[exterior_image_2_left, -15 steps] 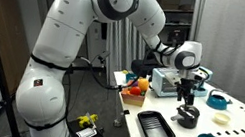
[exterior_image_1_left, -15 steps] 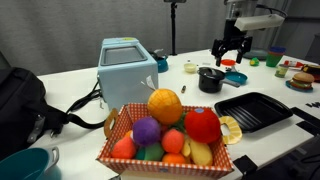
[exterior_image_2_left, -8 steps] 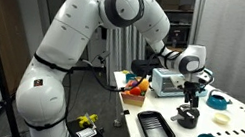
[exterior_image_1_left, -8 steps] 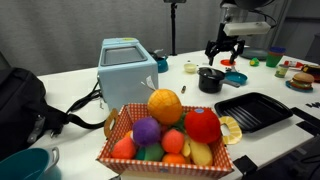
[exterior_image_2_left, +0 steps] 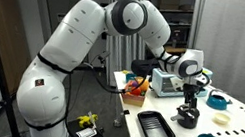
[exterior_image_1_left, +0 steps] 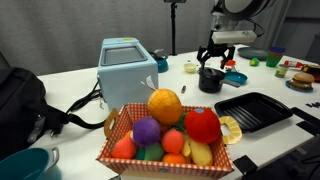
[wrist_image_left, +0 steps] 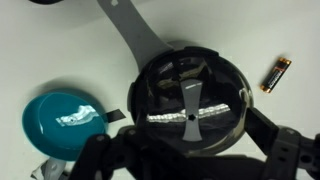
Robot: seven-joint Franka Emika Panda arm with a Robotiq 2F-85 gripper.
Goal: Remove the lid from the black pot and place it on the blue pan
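Note:
The lid (wrist_image_left: 192, 100) shines with bright glare and has a paler, glassy edge (wrist_image_left: 238, 128), so I expect the blue pan to show through it when I carry it over.
The black pot (exterior_image_1_left: 210, 79) stands on the white table with its dark lid on. It also shows in the other exterior view (exterior_image_2_left: 187, 118). In the wrist view the lid (wrist_image_left: 188, 100) fills the pot's rim, with a grey strip and a small knob across it. The pot's grey handle (wrist_image_left: 127, 30) points up and left. My gripper (exterior_image_1_left: 216, 60) hangs open just above the pot, its fingers (wrist_image_left: 190, 160) spread to either side of the lid and not touching it. The blue pan (exterior_image_1_left: 235, 77) lies close beside the pot and shows teal in the wrist view (wrist_image_left: 64, 123).
A light-blue toaster (exterior_image_1_left: 128, 62) stands behind a basket of toy fruit (exterior_image_1_left: 166, 132). A black ridged grill tray (exterior_image_1_left: 251, 109) lies in front of the pot. A battery (wrist_image_left: 276, 73) lies next to the pot. A black bag (exterior_image_1_left: 20, 98) sits at the table's far side.
The gripper has moved a little sideways above the black pot and come lower. It has stayed open. The pot, lid and pan have not moved.

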